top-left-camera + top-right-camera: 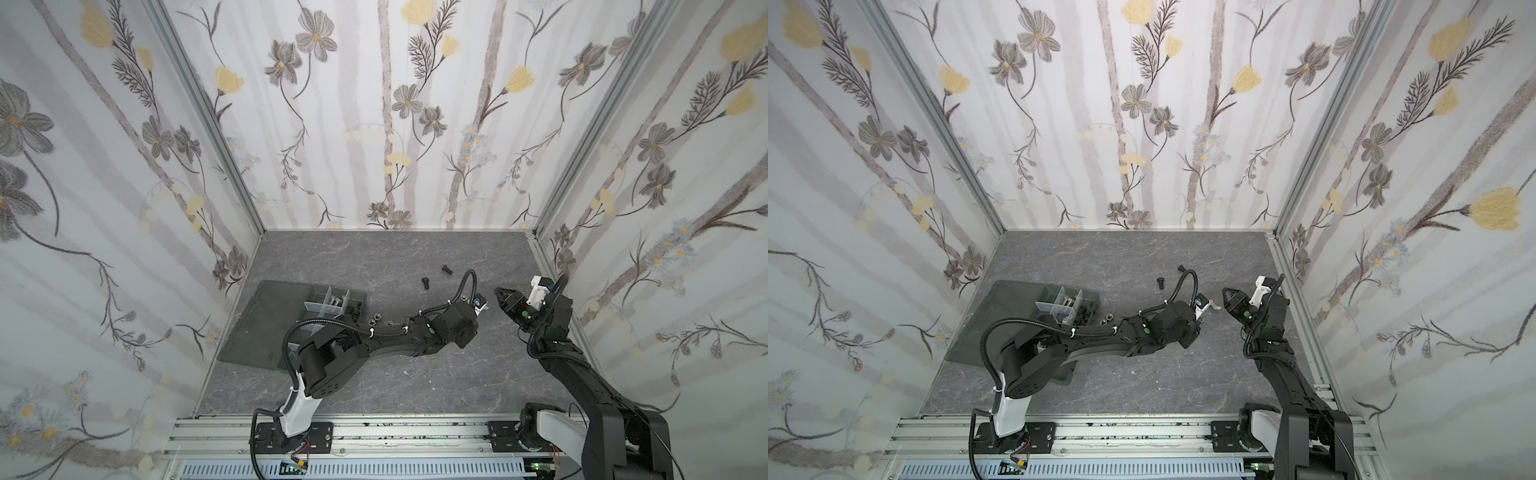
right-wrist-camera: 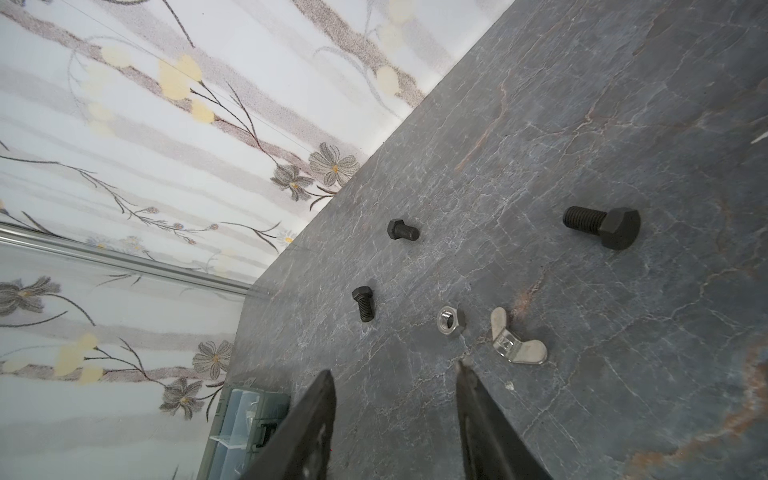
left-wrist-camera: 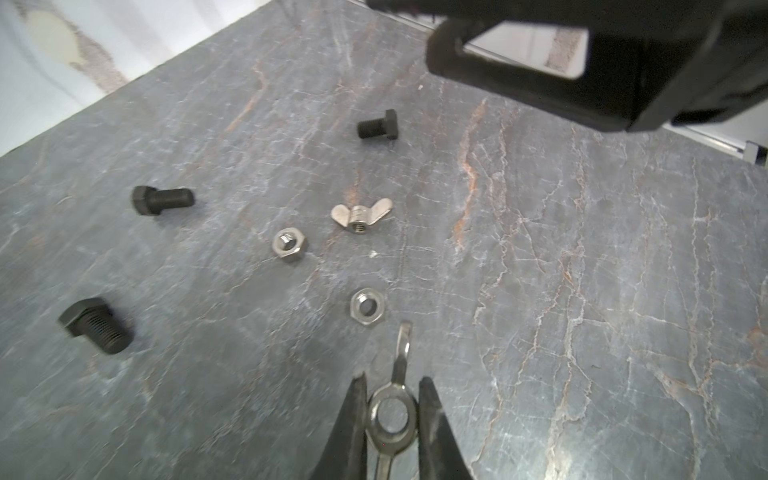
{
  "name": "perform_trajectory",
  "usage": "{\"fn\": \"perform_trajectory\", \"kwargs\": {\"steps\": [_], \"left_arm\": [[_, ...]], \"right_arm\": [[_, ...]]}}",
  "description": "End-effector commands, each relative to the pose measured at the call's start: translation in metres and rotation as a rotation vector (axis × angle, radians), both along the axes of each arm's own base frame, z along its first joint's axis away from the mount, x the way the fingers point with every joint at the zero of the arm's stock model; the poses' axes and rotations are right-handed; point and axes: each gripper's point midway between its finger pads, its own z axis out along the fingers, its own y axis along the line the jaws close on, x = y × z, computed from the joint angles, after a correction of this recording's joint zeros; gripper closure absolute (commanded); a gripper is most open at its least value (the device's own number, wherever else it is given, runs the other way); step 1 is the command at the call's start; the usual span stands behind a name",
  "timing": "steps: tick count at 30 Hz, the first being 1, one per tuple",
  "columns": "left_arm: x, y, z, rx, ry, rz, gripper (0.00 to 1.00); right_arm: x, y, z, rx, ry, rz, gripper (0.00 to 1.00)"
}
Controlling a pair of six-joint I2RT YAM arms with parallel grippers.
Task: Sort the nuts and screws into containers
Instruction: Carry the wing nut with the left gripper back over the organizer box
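The wing nut's round middle (image 3: 392, 417) is held in my left gripper's fingers with the wings free, so I should keep carrying it until it hangs over the grey tray's wing nut compartment (image 1: 328, 315).
In the left wrist view my left gripper (image 3: 392, 380) is shut on a silver wing nut (image 3: 390, 419), held well above the table. Ahead of it lie two silver hex nuts (image 3: 289, 245) (image 3: 368, 307), another wing nut (image 3: 360, 214) and three black screws (image 3: 378, 124) (image 3: 162, 199) (image 3: 95, 326). My right gripper (image 2: 395, 370) hangs open and empty near a hex nut (image 2: 451, 322) and a wing nut (image 2: 515, 343). In both top views it (image 1: 500, 293) faces the left wrist. The containers are compartments of a grey tray (image 1: 357, 296) at the left, partly hidden by the left arm.
The tray's flat dark lid (image 1: 257, 328) lies open to its left. Two small nuts (image 1: 376, 320) sit just right of the tray beside the left arm. Two black screws (image 1: 427, 282) (image 1: 446, 269) lie behind the left wrist. Flowered walls enclose the table on three sides.
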Motion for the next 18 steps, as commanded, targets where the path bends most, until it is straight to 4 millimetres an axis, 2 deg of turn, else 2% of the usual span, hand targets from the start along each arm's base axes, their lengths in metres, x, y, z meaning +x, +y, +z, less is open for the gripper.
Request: {"fn": "perform_trajectory", "kwargs": {"steps": [1, 5, 10, 18], "left_arm": [[0.012, 0.025, 0.01, -0.032, 0.013, 0.098, 0.95], [0.024, 0.063, 0.011, -0.009, 0.011, 0.191, 0.95], [0.031, 0.103, 0.017, -0.037, 0.035, 0.28, 0.94], [0.046, 0.184, 0.03, -0.12, 0.076, 0.444, 0.93]], "right_arm": [[0.003, 0.011, 0.005, -0.021, -0.021, 0.046, 0.51], [0.005, 0.025, 0.001, -0.032, -0.004, 0.092, 0.51], [0.007, 0.041, -0.004, -0.045, 0.021, 0.146, 0.51], [0.009, 0.088, -0.009, -0.072, 0.037, 0.268, 0.51]]}}
